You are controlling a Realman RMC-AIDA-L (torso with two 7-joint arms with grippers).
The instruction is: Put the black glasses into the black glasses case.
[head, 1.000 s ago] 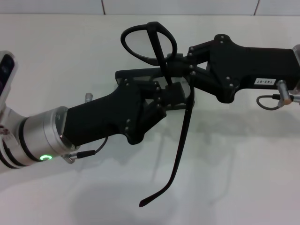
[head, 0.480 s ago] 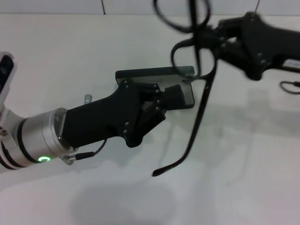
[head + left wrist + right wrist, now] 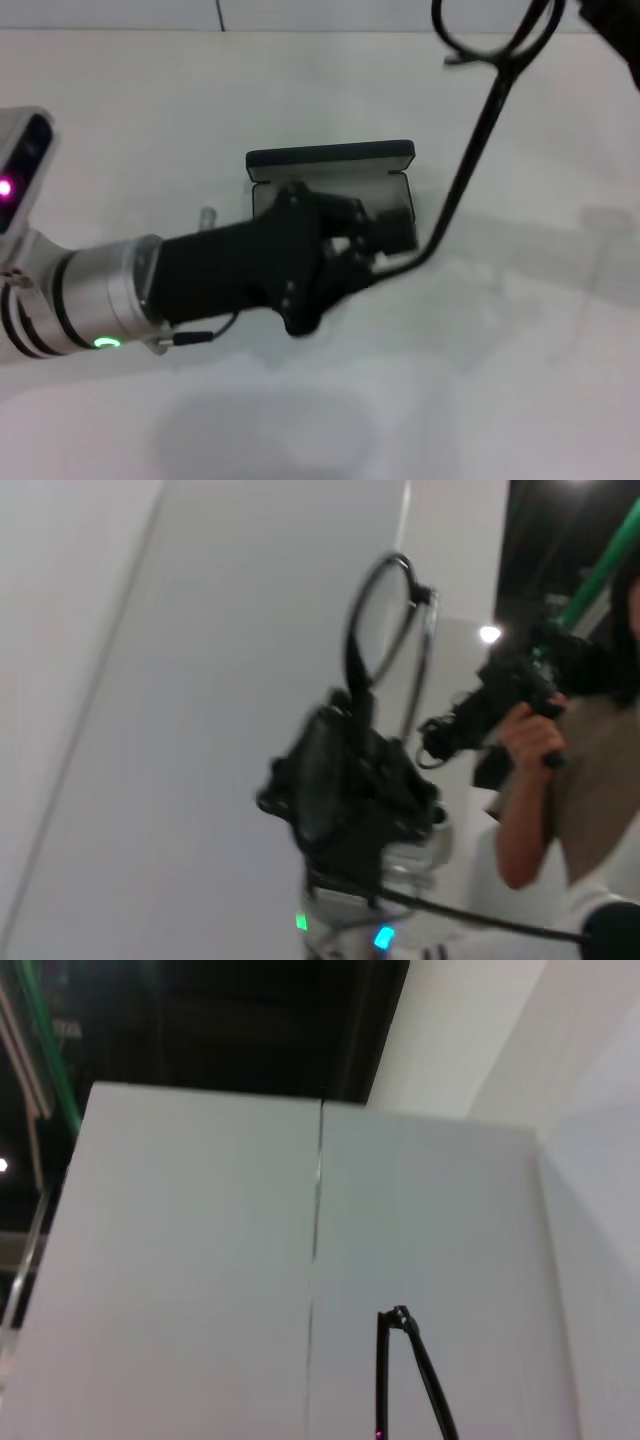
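Note:
I should back my left gripper off the black glasses case's base point(image 3: 390, 190), which it covers, to clear the way before my right gripper lowers the black glasses in.
The black glasses point(image 3: 470, 150) hang in the air at the upper right, lenses cut off at the top edge, one long temple arm reaching down toward the case. My right gripper point(image 3: 612, 18) shows only at the top right corner. In the left wrist view it point(image 3: 352, 695) is shut on the black glasses point(image 3: 372, 610), whose lens stands up above it. A temple arm point(image 3: 418, 1355) shows in the right wrist view. The black glasses case point(image 3: 330, 157) lies open mid-table, lid raised at the back. My left gripper point(image 3: 385, 232) covers the case's base, hiding the inside.
The white table point(image 3: 500, 380) spreads all around, with a white wall point(image 3: 120, 12) behind it. In the left wrist view a person point(image 3: 560, 750) holding a camera stands beyond the right arm.
The right gripper has carried the glasses up and to the right, away from the case. The left arm has shifted slightly right over the case.

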